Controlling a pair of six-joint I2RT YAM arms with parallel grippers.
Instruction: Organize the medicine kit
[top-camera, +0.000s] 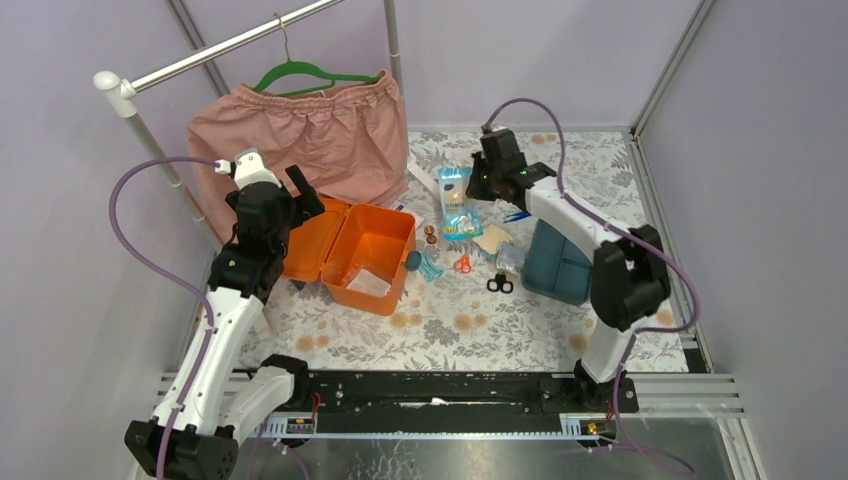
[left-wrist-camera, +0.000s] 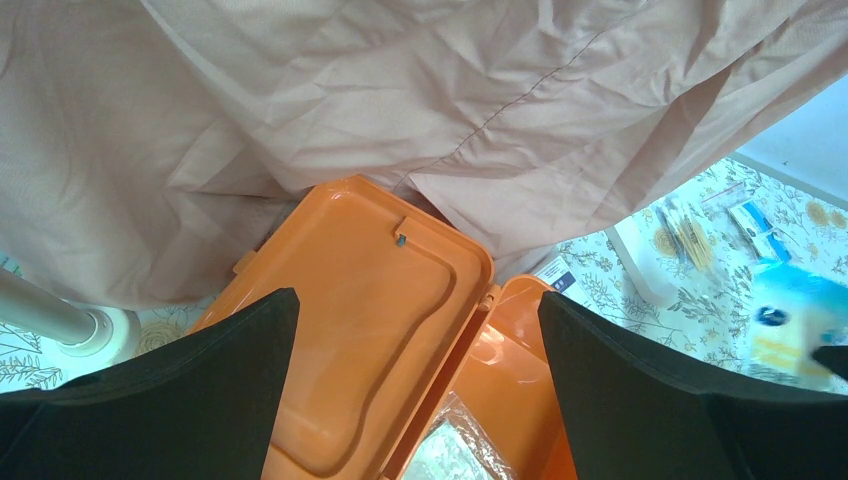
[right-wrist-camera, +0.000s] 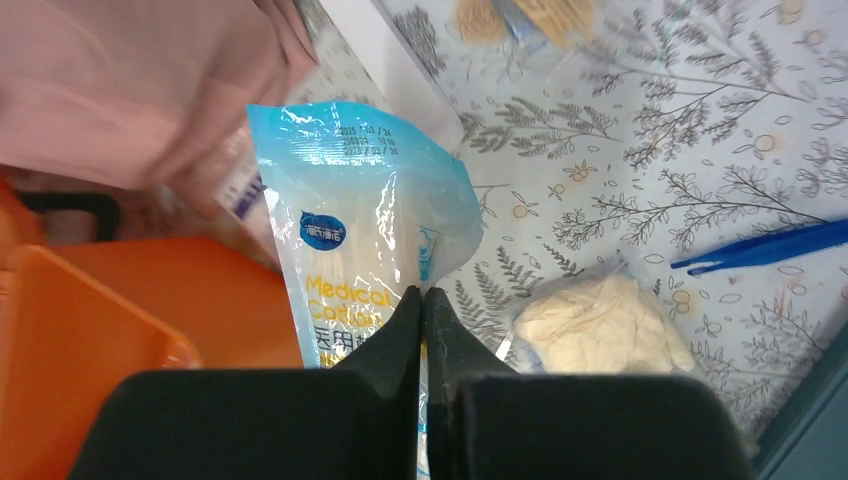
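Note:
The medical cotton packet (top-camera: 459, 212) lines up with the open orange box's long side, so my right gripper should carry on going over the box (top-camera: 378, 252) and let go inside.
The medicine kit's orange box (top-camera: 385, 232) lies open left of centre, its lid (top-camera: 315, 240) folded out to the left and a clear bag (top-camera: 368, 283) inside. Its dark teal insert tray (top-camera: 558, 265) stands apart at the right. My left gripper (left-wrist-camera: 417, 295) hovers open above the lid (left-wrist-camera: 350, 320), with nothing between its fingers. My right gripper (right-wrist-camera: 422, 292) is shut on the edge of a blue-and-white medical cotton packet (right-wrist-camera: 350, 210), just right of the box (right-wrist-camera: 200, 300). From above, that packet (top-camera: 457, 205) shows below the right gripper (top-camera: 478, 185).
A pink garment (top-camera: 320, 140) on a green hanger droops behind the box and touches the lid. Red scissors (top-camera: 462, 264), black scissors (top-camera: 499, 284), a small teal bottle (top-camera: 420, 264), blue tweezers (right-wrist-camera: 770, 248) and a bag of beige material (right-wrist-camera: 600, 325) lie between box and tray.

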